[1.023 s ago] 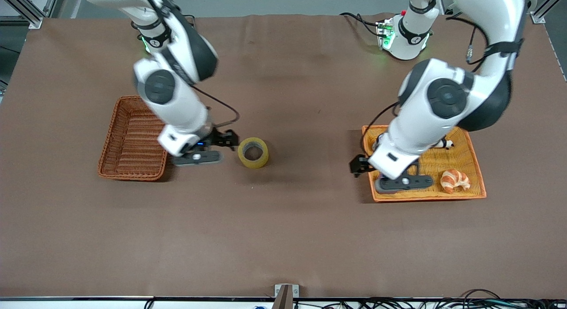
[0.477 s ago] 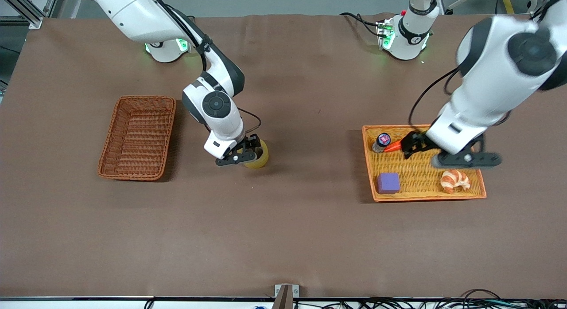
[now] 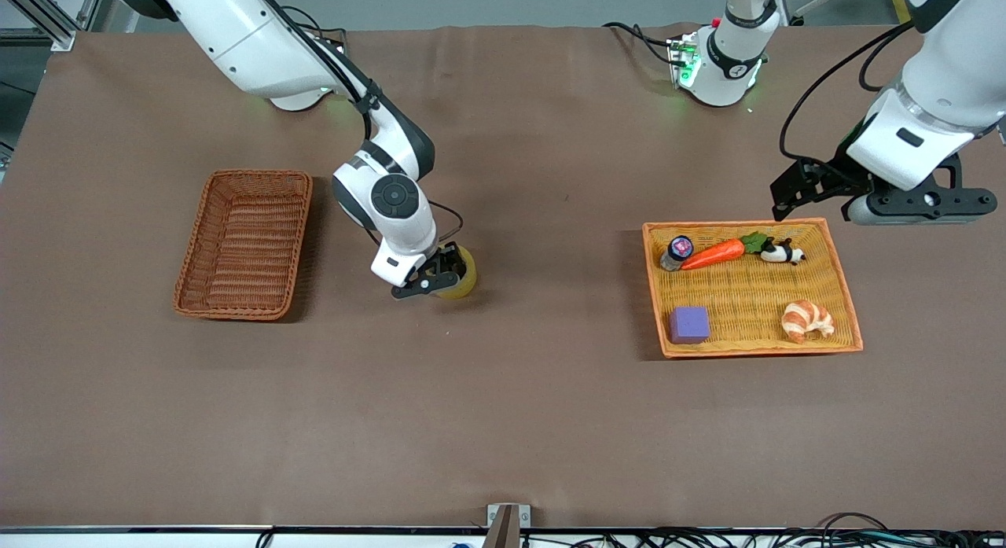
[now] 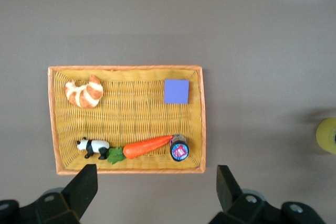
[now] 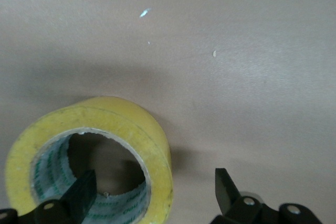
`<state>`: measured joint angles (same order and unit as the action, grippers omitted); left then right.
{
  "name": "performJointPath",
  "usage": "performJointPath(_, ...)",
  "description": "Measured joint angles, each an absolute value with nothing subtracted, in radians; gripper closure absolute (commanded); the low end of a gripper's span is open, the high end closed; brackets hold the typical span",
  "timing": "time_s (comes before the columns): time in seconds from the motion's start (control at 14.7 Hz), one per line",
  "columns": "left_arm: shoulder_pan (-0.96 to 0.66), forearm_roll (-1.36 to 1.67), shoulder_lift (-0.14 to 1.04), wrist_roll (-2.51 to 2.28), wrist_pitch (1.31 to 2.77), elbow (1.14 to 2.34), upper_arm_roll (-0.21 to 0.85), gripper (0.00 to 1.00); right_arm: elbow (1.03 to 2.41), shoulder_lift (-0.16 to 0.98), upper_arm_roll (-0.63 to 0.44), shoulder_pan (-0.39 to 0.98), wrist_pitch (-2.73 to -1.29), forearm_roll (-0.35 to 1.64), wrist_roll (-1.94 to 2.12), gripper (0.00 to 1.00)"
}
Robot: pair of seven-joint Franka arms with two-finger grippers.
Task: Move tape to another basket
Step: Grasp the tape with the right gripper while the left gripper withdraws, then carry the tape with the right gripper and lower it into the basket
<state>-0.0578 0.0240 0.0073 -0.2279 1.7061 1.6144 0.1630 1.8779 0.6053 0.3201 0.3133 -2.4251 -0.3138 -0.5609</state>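
The reddish-brown basket point(image 3: 245, 246) is far from my left gripper, so next my right gripper grips the tape's side point(image 3: 468, 276) and moves the tape into the reddish-brown basket.
The tape point(image 3: 466, 277) lies flat on the brown table between the two baskets. My right gripper point(image 3: 442, 270) is down on it and open. In the right wrist view the tape point(image 5: 94, 145) shows as a yellowish ring, with one finger point(image 5: 81, 192) inside its hole and the other outside, so my right gripper point(image 5: 152, 195) straddles the ring's wall without closing. The reddish-brown basket point(image 3: 244, 249) stands toward the right arm's end and holds nothing. My left gripper point(image 3: 790, 193) is open and empty, raised over the table by the orange tray; in its wrist view point(image 4: 155, 190) the tape point(image 4: 326, 136) shows at the edge.
The orange-yellow tray point(image 3: 747, 296) toward the left arm's end holds a purple cube point(image 3: 689, 325), a croissant point(image 3: 806, 320), a carrot point(image 3: 711, 254), a toy panda point(image 3: 782, 253) and a small bottle point(image 3: 677, 251). The tray point(image 4: 131, 119) shows whole in the left wrist view.
My right gripper moved from beside the basket onto the tape and came down around its wall. My left arm lifted off the orange tray and drew back toward its base.
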Motion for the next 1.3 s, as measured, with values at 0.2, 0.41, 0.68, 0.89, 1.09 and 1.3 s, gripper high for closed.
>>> performJointPath(0.2, -0.062, 0.025, -0.008, -0.213, 1.695, 1.646, 0.14, 0.0, 1.878, 0.631, 0.321, 0.315, -2.436, -0.327, -0.56, 0.86)
performJointPath(0.41, -0.075, 0.026, -0.011, -0.206, 1.695, 1.661, 0.125, 0.02, 1.877, 0.638, 0.321, 0.317, -2.435, -0.331, -0.588, 1.0)
performJointPath(0.68, -0.128, 0.026, -0.011, -0.205, 1.695, 1.669, 0.06, 0.02, 1.855, 0.636, 0.322, 0.314, -2.388, -0.332, -0.635, 1.0)
performJointPath(0.89, -0.126, 0.026, -0.011, -0.203, 1.695, 1.67, 0.05, 0.01, 1.807, 0.575, 0.352, 0.265, -2.209, -0.329, -0.661, 1.0)
performJointPath(1.09, -0.116, 0.026, -0.011, -0.187, 1.695, 1.675, 0.047, 0.0, 1.798, 0.415, 0.371, 0.151, -2.069, -0.264, -0.581, 1.0)
performJointPath(1.3, -0.112, 0.023, -0.009, -0.136, 1.696, 1.678, 0.046, 0.0, 1.872, 0.239, 0.255, 0.085, -1.996, -0.177, -0.324, 1.0)
